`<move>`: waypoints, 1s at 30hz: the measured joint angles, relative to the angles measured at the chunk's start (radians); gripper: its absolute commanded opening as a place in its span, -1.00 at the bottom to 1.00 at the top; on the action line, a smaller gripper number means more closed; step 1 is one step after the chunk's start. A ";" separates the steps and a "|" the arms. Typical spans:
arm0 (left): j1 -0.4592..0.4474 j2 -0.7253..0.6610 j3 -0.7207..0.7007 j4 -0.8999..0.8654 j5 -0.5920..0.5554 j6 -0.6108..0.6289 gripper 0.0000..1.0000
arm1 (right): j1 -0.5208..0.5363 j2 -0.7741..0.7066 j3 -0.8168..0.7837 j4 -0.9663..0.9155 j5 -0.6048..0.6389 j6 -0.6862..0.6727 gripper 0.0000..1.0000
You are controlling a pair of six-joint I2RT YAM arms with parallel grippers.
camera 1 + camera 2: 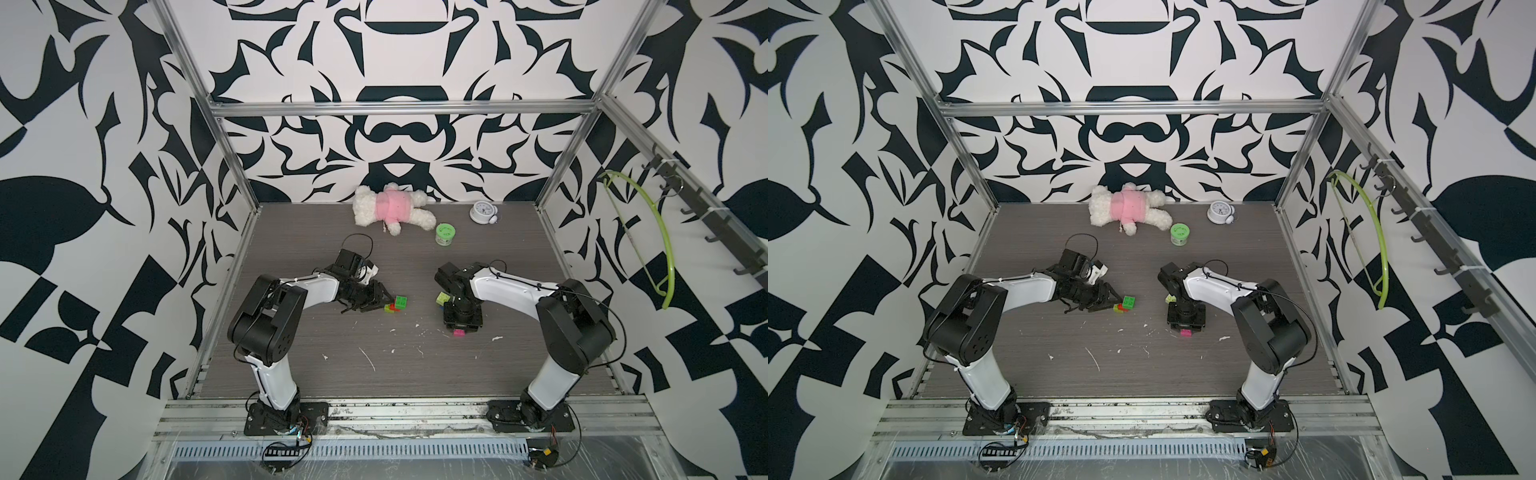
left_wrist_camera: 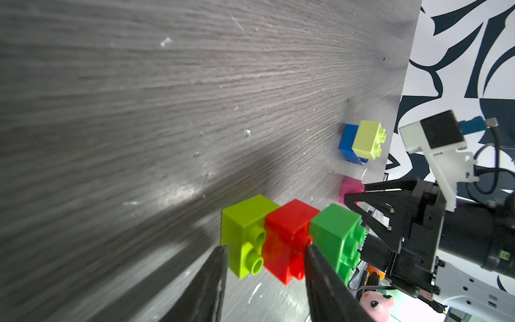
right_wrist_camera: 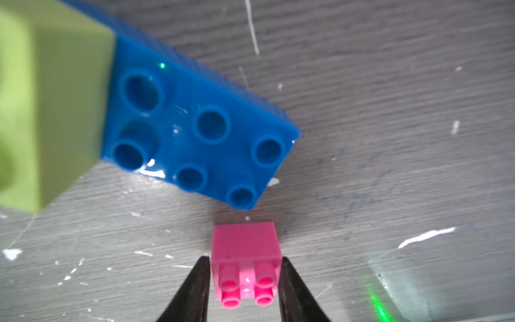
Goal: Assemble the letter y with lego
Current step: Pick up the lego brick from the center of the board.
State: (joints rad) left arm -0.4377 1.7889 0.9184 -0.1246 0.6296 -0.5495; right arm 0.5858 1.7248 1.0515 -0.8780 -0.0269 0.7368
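Observation:
The robot's right gripper should pick up the pink brick and turn it square over the blue brick's loose end (image 3: 251, 167), because the blue brick (image 3: 185, 131) lies crooked to the pink brick.
A row of three joined lego bricks, yellow-green (image 2: 245, 223), red (image 2: 287, 231) and green (image 2: 334, 231), lies on the table left of centre (image 1: 397, 304). My left gripper (image 2: 264, 247) is shut across its yellow-green and red end. A long blue brick (image 3: 200, 133) with a yellow-green square (image 3: 50, 111) pressed on one end lies near the right arm (image 1: 441, 298). Just in front of it a pink brick (image 3: 245, 245) stands upright, studs up, and my right gripper (image 3: 244, 259) is shut on it, one finger on each flank. No finished letter y shows.
A white plush toy in pink (image 1: 390, 208), a green round jar (image 1: 444, 235) and a small white clock (image 1: 482, 212) stand along the back of the grey table (image 1: 374, 374). A green hanger (image 1: 660, 245) hangs on the right wall. White flecks dot the table.

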 measured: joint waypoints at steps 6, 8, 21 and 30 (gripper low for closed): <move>0.000 0.000 0.000 0.000 0.000 0.000 -0.02 | 0.000 0.000 0.000 0.003 -0.005 -0.003 -0.40; 0.000 0.000 0.000 0.000 0.000 0.000 -0.02 | 0.000 0.000 0.000 0.003 -0.003 -0.011 -0.48; 0.000 0.000 0.000 0.001 0.000 0.000 -0.02 | -0.008 -0.136 0.161 -0.061 0.068 -0.686 -0.71; 0.000 -0.001 -0.001 0.001 0.000 0.000 -0.02 | -0.060 -0.128 0.139 -0.087 0.069 -1.133 -0.76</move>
State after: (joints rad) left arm -0.4377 1.7878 0.9176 -0.1238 0.6292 -0.5495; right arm 0.5255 1.5970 1.1904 -0.9646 0.0422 -0.3962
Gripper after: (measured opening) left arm 0.491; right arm 0.330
